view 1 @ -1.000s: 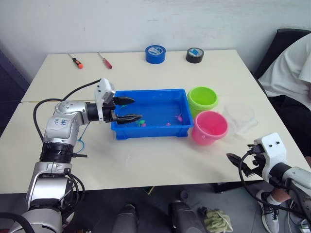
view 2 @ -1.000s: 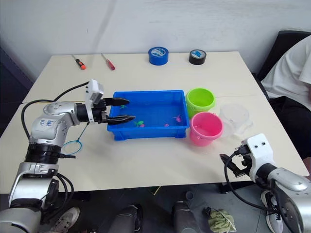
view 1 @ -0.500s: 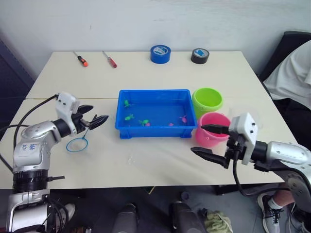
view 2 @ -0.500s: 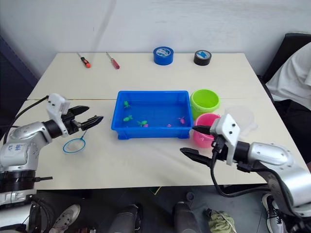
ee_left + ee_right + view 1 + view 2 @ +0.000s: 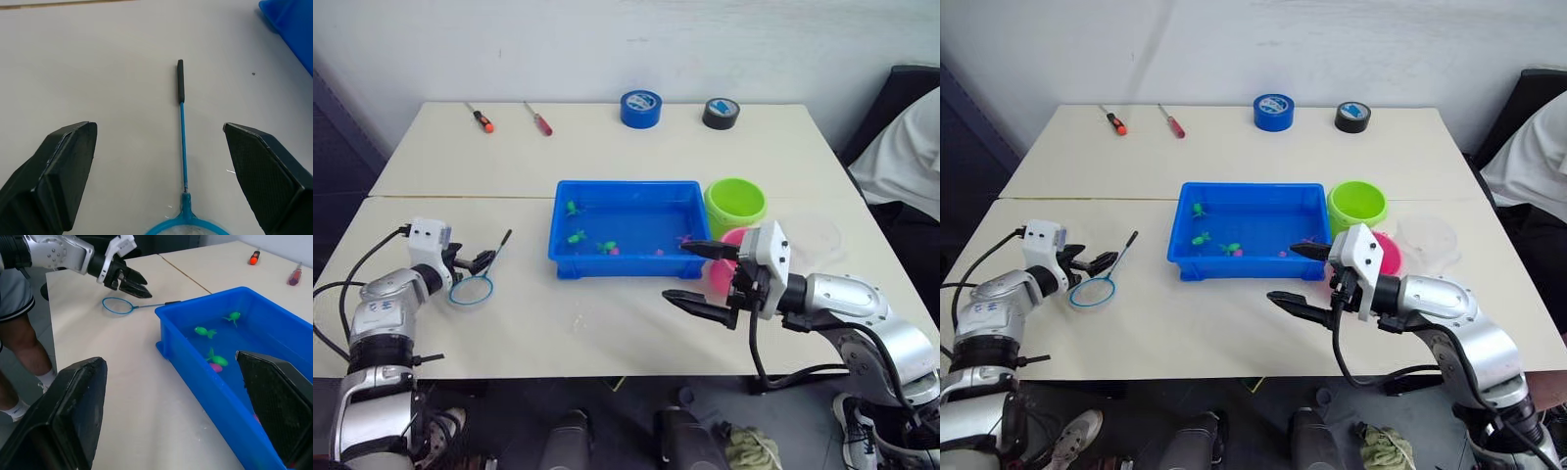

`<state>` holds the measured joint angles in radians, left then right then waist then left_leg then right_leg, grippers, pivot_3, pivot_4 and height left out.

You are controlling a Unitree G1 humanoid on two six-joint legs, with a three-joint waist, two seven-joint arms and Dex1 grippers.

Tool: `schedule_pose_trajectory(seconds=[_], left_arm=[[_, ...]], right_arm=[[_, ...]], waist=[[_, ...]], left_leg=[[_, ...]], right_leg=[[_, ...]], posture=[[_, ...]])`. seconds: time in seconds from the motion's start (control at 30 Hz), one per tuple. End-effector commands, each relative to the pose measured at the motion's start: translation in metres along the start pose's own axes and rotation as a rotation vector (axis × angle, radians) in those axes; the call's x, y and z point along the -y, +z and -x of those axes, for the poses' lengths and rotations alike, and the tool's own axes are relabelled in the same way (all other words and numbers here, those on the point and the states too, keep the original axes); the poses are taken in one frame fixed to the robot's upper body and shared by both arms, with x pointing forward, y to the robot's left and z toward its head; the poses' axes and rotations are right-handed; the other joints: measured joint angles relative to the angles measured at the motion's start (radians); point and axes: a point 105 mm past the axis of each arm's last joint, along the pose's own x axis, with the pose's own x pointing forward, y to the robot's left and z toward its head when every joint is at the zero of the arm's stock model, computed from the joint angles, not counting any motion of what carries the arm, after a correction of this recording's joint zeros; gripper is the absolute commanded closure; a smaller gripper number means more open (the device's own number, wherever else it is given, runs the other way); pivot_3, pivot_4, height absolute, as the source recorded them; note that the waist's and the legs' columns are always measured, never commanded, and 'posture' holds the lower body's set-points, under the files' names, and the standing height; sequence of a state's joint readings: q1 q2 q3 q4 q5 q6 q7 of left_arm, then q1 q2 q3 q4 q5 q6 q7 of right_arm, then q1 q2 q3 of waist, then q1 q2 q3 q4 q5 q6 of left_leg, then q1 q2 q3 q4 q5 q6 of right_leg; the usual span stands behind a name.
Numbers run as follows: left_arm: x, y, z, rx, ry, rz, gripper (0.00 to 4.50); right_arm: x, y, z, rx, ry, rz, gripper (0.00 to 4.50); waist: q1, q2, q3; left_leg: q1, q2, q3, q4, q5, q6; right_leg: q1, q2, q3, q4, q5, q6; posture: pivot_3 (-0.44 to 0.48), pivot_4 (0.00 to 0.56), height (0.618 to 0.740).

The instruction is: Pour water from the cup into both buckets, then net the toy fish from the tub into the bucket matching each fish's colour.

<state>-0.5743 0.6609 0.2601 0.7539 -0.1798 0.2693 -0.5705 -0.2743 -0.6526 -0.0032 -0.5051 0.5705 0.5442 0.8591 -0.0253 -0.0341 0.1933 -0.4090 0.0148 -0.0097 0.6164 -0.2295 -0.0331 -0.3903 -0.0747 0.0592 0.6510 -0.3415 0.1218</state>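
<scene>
I expect the net to cradle a toy fish in a shallow, sheer pouch when I lift it, because the blue hoop (image 5: pixel 471 290) lies nearly flat and see-through.
The net (image 5: pixel 473 287) lies on the table left of the blue tub (image 5: pixel 562 231), its thin handle (image 5: pixel 181 98) angled toward the tub. My left gripper (image 5: pixel 476 261) is open, its two fingers (image 5: pixel 63 161) wide apart on either side of the handle near the hoop, holding nothing. Several green and pink toy fish (image 5: pixel 576 236) float in the tub. My right gripper (image 5: pixel 1298 277) is open and empty at the tub's front right corner, partly covering the pink bucket (image 5: pixel 1391 253). The green bucket (image 5: pixel 735 204) stands behind it. The clear cup (image 5: pixel 818 235) sits to the right of the buckets.
Two screwdrivers (image 5: pixel 481 119) lie at the back left of the table. A blue tape roll (image 5: pixel 639 108) and a black tape roll (image 5: pixel 721 113) sit at the back. A person in white (image 5: pixel 906 162) sits at the right edge.
My left gripper has drawn back from over the tub to the net. My right arm has swung in from the table's right edge to the tub's front right corner. The camera has shifted.
</scene>
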Motion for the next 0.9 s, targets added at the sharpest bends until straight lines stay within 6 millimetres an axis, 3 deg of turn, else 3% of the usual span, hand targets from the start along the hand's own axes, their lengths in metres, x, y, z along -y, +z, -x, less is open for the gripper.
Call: schedule_pose_trajectory(seconds=[0.03, 0.47, 0.5, 0.53, 0.6, 0.63, 0.7, 0.73, 0.83, 0.9], left_arm=[[0.005, -0.004, -0.013, -0.013, 0.002, -0.013, 0.0], [0.023, -0.024, -0.029, -0.105, -0.042, -0.046, 0.0], [0.023, -0.026, -0.029, -0.115, -0.042, -0.053, 0.56], [0.023, -0.027, -0.03, -0.123, -0.045, -0.055, 0.71], [0.023, -0.028, -0.029, -0.13, -0.049, -0.057, 1.49], [0.023, -0.028, -0.029, -0.134, -0.048, -0.058, 1.6], [0.022, -0.03, -0.028, -0.143, -0.048, -0.065, 2.62], [0.022, -0.03, -0.028, -0.146, -0.048, -0.067, 2.85], [0.022, -0.031, -0.028, -0.149, -0.049, -0.068, 4.19], [0.023, -0.032, -0.028, -0.152, -0.051, -0.07, 4.45]], right_arm=[[0.0, 0.01, -0.001, 0.028, 0.001, 0.044, 0.04], [-0.002, 0.012, 0.0, 0.03, -0.003, 0.049, 0.04], [-0.002, 0.012, -0.001, 0.032, -0.002, 0.049, 0.0], [-0.002, 0.012, -0.001, 0.033, -0.001, 0.049, 0.0], [-0.003, 0.013, -0.001, 0.034, 0.0, 0.05, 0.0], [-0.003, 0.013, -0.001, 0.035, 0.0, 0.05, 0.0], [-0.003, 0.013, -0.001, 0.035, -0.001, 0.051, 0.0], [-0.003, 0.013, -0.001, 0.036, -0.001, 0.051, 0.0], [-0.003, 0.013, -0.001, 0.038, -0.001, 0.05, 0.0], [-0.003, 0.013, -0.001, 0.038, -0.001, 0.05, 0.0]], waist=[[0.001, 0.0, 0.0], [0.0, 0.0, 0.0], [0.0, 0.0, 0.0], [0.0, 0.0, 0.0], [0.0, 0.0, 0.0], [0.001, 0.0, 0.0], [0.002, 0.0, 0.0], [0.002, 0.0, 0.0], [0.002, 0.0, 0.0], [0.002, 0.0, 0.0]], left_leg=[[0.0, 0.0, 0.0, 0.0, 0.0, 0.0], [0.0, 0.0, 0.0, 0.0, 0.0, 0.0], [0.0, -0.001, 0.0, 0.0, 0.0, 0.0], [0.0, -0.001, 0.0, 0.0, 0.0, 0.0], [0.0, -0.001, 0.0, 0.0, 0.0, 0.0], [0.0, -0.001, 0.0, 0.0, 0.0, 0.0], [0.0, -0.001, 0.0, 0.0, 0.0, 0.0], [0.0, -0.001, 0.0, 0.0, 0.0, 0.0], [0.0, -0.001, 0.0, 0.0, 0.0, 0.0], [0.0, -0.001, 0.0, 0.0, 0.0, 0.0]], right_leg=[[0.0, 0.0, 0.0, 0.0, 0.0, 0.0], [0.0, 0.006, -0.001, 0.001, 0.0, 0.0], [0.0, 0.006, -0.001, 0.001, 0.0, 0.0], [0.0, 0.006, -0.001, 0.001, 0.0, 0.0], [0.0, 0.006, -0.001, 0.001, 0.0, 0.0], [0.0, 0.006, -0.001, 0.001, 0.0, 0.0], [0.0, 0.005, -0.001, 0.001, 0.0, 0.0], [0.0, 0.005, -0.001, 0.001, 0.0, 0.0], [0.001, 0.005, -0.001, 0.001, 0.0, 0.0], [0.001, 0.005, -0.001, 0.001, 0.0, 0.0]], posture=[[0.0, 0.15, 0.734], [0.0, 0.15, 0.734], [0.0, 0.15, 0.734], [0.0, 0.15, 0.734], [0.0, 0.15, 0.734], [0.0, 0.15, 0.734], [0.0, 0.15, 0.734], [0.0, 0.15, 0.734], [0.0, 0.15, 0.734], [0.0, 0.15, 0.734]])
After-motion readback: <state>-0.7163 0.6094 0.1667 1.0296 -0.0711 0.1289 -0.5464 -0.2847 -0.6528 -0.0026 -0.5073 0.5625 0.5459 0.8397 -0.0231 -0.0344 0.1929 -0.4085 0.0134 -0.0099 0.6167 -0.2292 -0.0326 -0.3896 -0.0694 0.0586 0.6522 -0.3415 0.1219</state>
